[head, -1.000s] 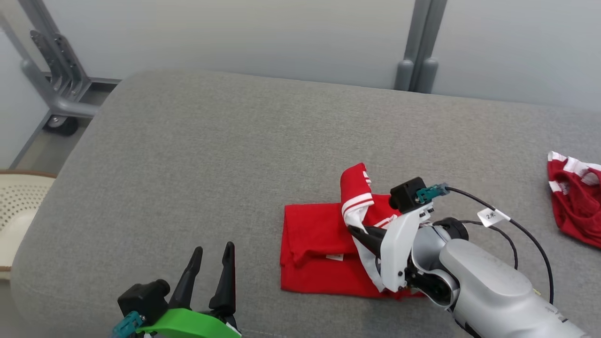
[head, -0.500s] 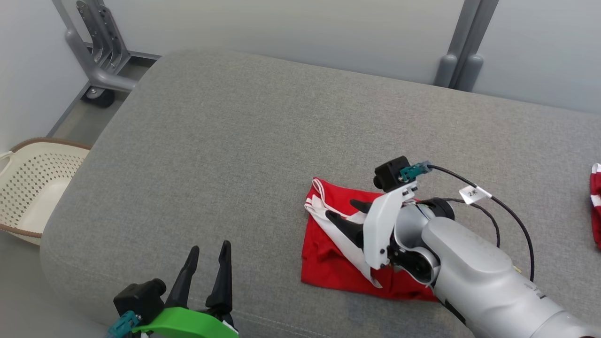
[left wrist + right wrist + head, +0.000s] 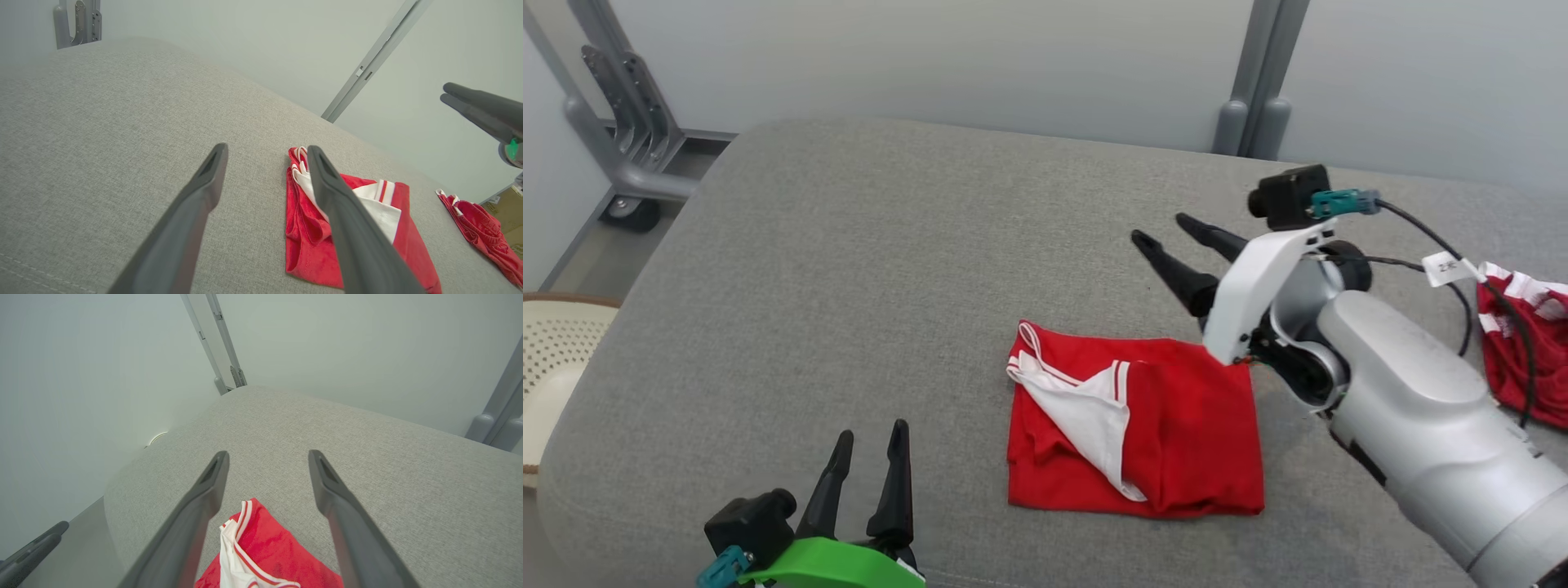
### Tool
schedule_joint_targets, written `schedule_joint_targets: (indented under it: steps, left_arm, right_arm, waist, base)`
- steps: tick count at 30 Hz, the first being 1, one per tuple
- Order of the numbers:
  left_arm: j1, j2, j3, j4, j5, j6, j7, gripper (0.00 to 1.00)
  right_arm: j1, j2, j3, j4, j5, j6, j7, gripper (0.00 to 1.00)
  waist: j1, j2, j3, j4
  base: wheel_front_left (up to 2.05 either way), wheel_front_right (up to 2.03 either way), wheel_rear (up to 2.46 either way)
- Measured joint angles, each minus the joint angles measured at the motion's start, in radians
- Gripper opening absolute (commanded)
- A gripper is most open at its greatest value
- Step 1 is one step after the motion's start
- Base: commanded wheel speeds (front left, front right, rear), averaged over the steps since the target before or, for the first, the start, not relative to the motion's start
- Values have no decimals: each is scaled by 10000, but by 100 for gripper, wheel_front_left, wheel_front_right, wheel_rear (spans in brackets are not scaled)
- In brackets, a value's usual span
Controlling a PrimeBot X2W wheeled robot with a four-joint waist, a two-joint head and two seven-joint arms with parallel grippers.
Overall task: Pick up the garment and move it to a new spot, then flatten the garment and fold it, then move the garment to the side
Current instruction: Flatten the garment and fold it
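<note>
The red garment [image 3: 1199,431] is doubled over into a compact square with folded edges [image 3: 1209,514]. The garment will sag but stay folded together when I carry it.
The red garment [image 3: 1176,433] with white trim lies folded into a rough square on the grey cushion [image 3: 890,269], a white flap turned over its left half. It also shows in the left wrist view as the garment [image 3: 302,228] and in the right wrist view as the garment [image 3: 269,547]. My right gripper [image 3: 1164,229] hangs open above the cushion, just beyond the garment's far edge, holding nothing. My left gripper [image 3: 870,437] stands open near the cushion's front edge, left of the garment and apart from it.
A second red and white garment [image 3: 1523,351] lies at the cushion's right side. A pale perforated basket [image 3: 547,367] stands on the floor to the left. A grey wheeled frame [image 3: 621,155] stands at the back left, and a grey post [image 3: 1258,90] runs up the wall.
My right gripper opened, let go of the garment's flap, and rose away to the far right. The flap now lies flat on the garment. The head camera also shifted.
</note>
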Motion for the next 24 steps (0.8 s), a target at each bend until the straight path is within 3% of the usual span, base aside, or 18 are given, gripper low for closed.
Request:
schedule_joint_targets:
  steps: [7, 15, 24]
  left_arm:
    - [144, 15, 13, -136, 23, 0, 0, 100]
    - [143, 13, -234, -305, 151, 2, 15, 100]
    - [126, 19, -290, -332, 242, 2, 107, 100]
  right_arm:
    - [562, -972, -23, 491, -77, 0, -90, 100]
    - [2247, -1175, -334, 1114, 742, 0, -221, 100]
    - [2821, -784, -594, 1260, 1542, 35, -339, 100]
  waist:
    - [0, 0, -127, -609]
    - [0, 0, 73, -924]
    - [0, 0, 441, -723]
  base:
    - [0, 0, 0]
    - [0, 0, 0]
    - [0, 0, 0]
